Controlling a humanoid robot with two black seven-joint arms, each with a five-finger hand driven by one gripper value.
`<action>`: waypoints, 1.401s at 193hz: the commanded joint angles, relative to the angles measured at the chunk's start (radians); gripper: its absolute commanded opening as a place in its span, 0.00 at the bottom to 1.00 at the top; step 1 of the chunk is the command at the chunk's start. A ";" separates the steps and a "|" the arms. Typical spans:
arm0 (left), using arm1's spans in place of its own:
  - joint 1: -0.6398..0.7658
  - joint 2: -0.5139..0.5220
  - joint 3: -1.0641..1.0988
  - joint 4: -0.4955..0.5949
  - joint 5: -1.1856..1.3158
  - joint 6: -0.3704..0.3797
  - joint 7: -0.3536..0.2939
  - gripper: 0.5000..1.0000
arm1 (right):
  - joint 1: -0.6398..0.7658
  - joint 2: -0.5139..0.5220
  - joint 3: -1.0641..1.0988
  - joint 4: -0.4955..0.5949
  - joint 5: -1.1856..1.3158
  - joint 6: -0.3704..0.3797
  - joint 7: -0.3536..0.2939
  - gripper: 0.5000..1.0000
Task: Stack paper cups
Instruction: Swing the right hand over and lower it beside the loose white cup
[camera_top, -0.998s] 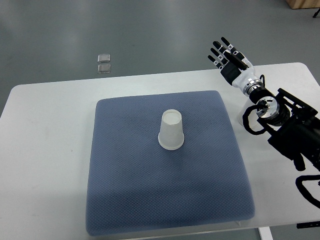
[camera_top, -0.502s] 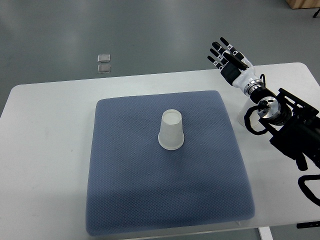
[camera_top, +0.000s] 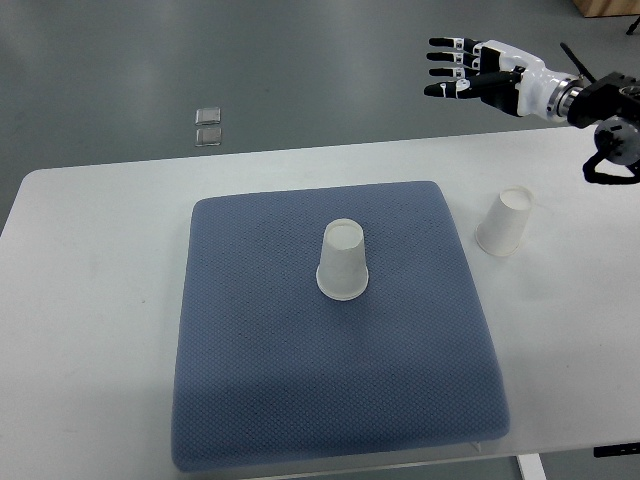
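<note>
The fingers of my right gripper point level to the left, so I should pull back, tilt them down and grab the white paper cup (camera_top: 505, 221) next to the mat.
One white paper cup (camera_top: 343, 260) stands upside down near the middle of the blue mat (camera_top: 300, 400). A second white paper cup (camera_top: 504, 221) stands upside down on the white table, just right of the mat. My right hand (camera_top: 462, 72) hovers high beyond the table's far edge, fingers spread and pointing left, holding nothing. It is well above and behind the second cup. The left arm is out of view.
The white table (camera_top: 90, 300) carries the mat. Two small clear squares (camera_top: 208, 126) lie on the grey floor beyond the table's far edge. A brown box corner (camera_top: 605, 8) shows at the top right.
My right arm has lifted up and back from over the table's right side, uncovering the second cup beside the mat. The hand now points left above the far edge.
</note>
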 joint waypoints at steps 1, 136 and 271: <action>0.000 0.000 0.000 -0.021 0.001 -0.001 0.000 1.00 | 0.188 -0.053 -0.278 0.060 -0.047 0.048 -0.040 0.85; 0.000 0.000 0.000 -0.044 0.002 -0.003 0.000 1.00 | 1.064 -0.027 -1.104 0.565 -0.372 0.208 -0.136 0.85; 0.000 0.000 -0.002 -0.038 0.001 -0.001 0.002 1.00 | 1.041 -0.020 -1.162 0.613 -0.277 0.131 -0.129 0.85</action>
